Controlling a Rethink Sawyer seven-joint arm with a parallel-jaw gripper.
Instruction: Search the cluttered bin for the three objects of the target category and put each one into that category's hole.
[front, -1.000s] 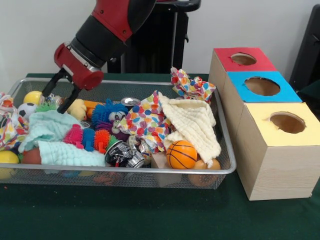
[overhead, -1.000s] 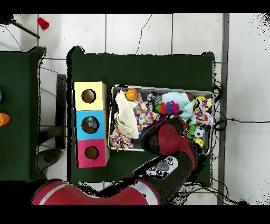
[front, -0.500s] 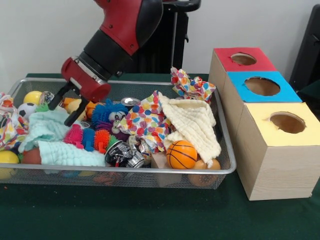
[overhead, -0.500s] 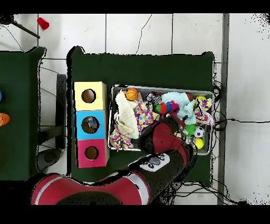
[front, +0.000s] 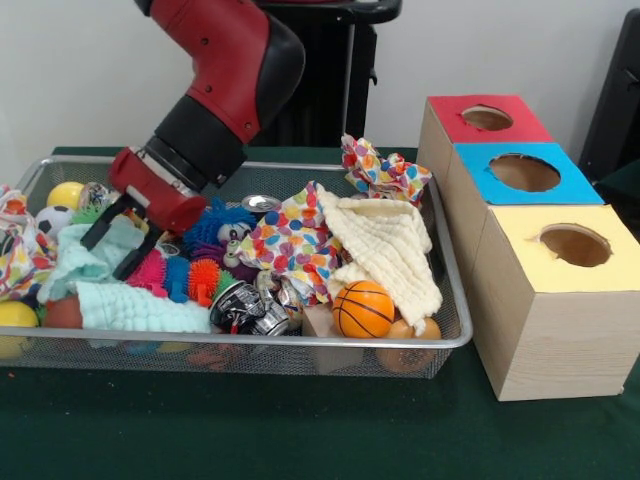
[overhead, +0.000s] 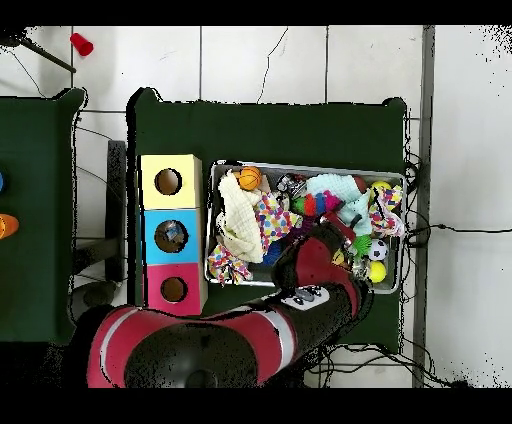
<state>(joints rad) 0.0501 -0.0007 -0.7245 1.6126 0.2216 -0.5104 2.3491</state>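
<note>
A brown ball (front: 63, 312) shows from under the humped mint green cloth (front: 95, 262), so I expect more toys to be hidden beneath the cloth when I lift it.
The wire mesh bin (front: 300, 341) is full of toys and cloths; it also shows in the overhead view (overhead: 300, 167). My gripper (front: 112, 249) is open, its black fingers (front: 96, 233) low over a mint green cloth (front: 95, 262) in the bin's left part. In the overhead view my arm (overhead: 315, 262) hides the gripper. A small clear, shiny thing (front: 96, 193) peeks out beside a yellow ball (front: 66, 194); I cannot tell whether it is a bottle. No other bottle shows. The round hole in the red top (front: 487, 118) is to the right, but to the left in the overhead view (overhead: 174, 290).
The blue-topped box (front: 524, 172) and the yellow-topped box (front: 574, 244) stand in front of the red one. In the bin lie crushed cans (front: 245, 308), spiky balls (front: 180, 277), a basketball (front: 363, 308), a cream cloth (front: 385, 245) and a dotted cloth (front: 290, 240).
My gripper has come down from the bin's far left rim toward the front, onto the mint cloth. It stays open. The arm has swung further over the bin.
</note>
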